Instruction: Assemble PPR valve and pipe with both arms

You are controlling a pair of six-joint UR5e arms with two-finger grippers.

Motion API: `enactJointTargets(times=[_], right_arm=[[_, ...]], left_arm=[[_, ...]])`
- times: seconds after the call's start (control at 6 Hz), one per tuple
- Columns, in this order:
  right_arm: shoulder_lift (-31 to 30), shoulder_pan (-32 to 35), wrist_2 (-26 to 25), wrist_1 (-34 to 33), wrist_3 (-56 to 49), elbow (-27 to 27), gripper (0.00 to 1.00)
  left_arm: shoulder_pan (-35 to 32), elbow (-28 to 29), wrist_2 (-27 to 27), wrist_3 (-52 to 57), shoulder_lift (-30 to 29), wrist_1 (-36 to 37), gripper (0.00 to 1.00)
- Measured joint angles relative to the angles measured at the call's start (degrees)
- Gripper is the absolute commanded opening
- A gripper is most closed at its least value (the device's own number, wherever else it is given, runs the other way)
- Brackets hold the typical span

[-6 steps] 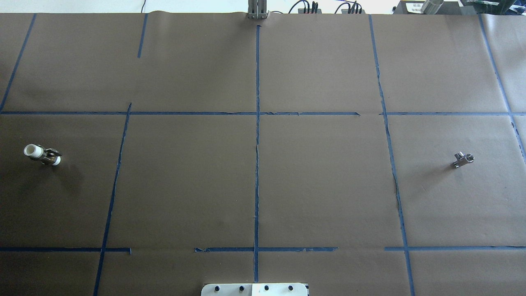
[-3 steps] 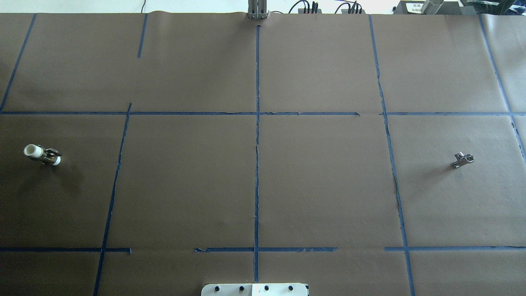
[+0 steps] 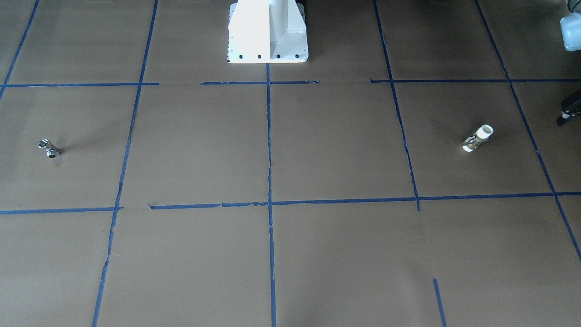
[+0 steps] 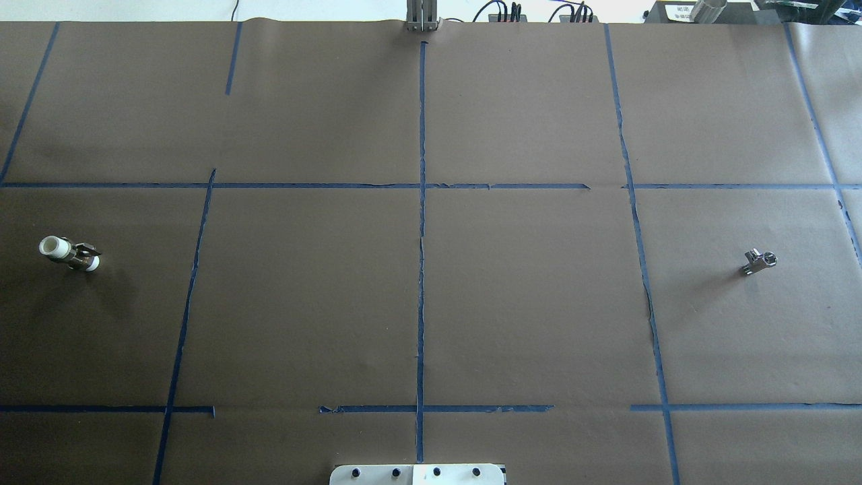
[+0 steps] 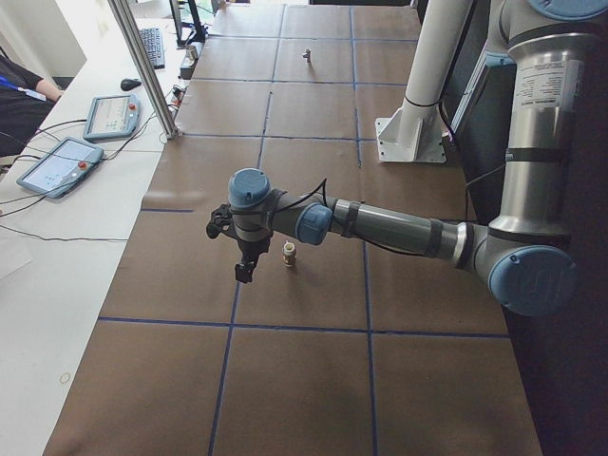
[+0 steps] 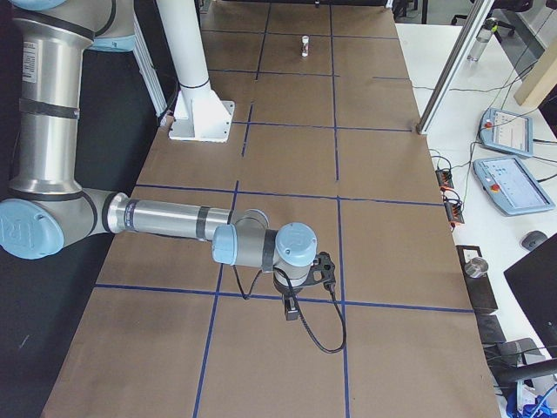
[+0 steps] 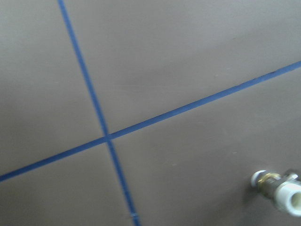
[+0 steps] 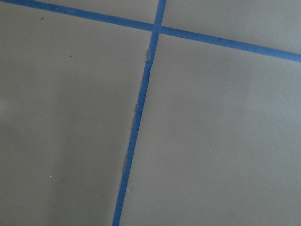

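My gripper will carry the PPR valve [image 3: 477, 138] and set it down, and the PPR valve should stay standing because its open white end [image 3: 484, 131] faces up above a flat white base.
The PPR valve [image 4: 69, 254], white with a brass middle band, lies on the brown table at my far left; it also shows in the front view [image 3: 477, 138], the left side view [image 5: 290, 254] and the left wrist view [image 7: 280, 186]. My left gripper [image 5: 244, 274] hangs just beside it, above the table; I cannot tell if it is open. The pipe [image 4: 759, 261], a small chrome fitting, lies at my far right and also shows in the front view [image 3: 49, 148]. My right gripper [image 6: 291, 309] hovers low over the table; its state is unclear.
The white robot pedestal [image 3: 268, 32] stands at the table's middle rear edge. Blue tape lines [image 4: 421, 236] grid the brown cover. Teach pendants [image 5: 62, 163] and a metal post [image 5: 142, 66] stand on the operators' side table. A black part [image 3: 569, 111] shows at the front view's right edge.
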Motion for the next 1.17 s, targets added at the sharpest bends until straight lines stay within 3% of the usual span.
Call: enactJointTargets(times=[0.5,1.0,1.17], right_arm=[[0.1,0.0,0.0,0.0,0.0,-0.1,1.0],[0.0,0.0,0.0,0.0,-0.1,-0.3,1.0],[0.0,0.0,0.0,0.0,-0.1,-0.3,1.0]], left_arm=[[12.5,-0.6,4.8,-26.1,3.3,-15.5,1.0],[19.5,-0.6,8.6,-31.8,4.7,-19.4,1.0],[20.0,-0.6,8.6,-31.9,4.8,-19.4,0.92]])
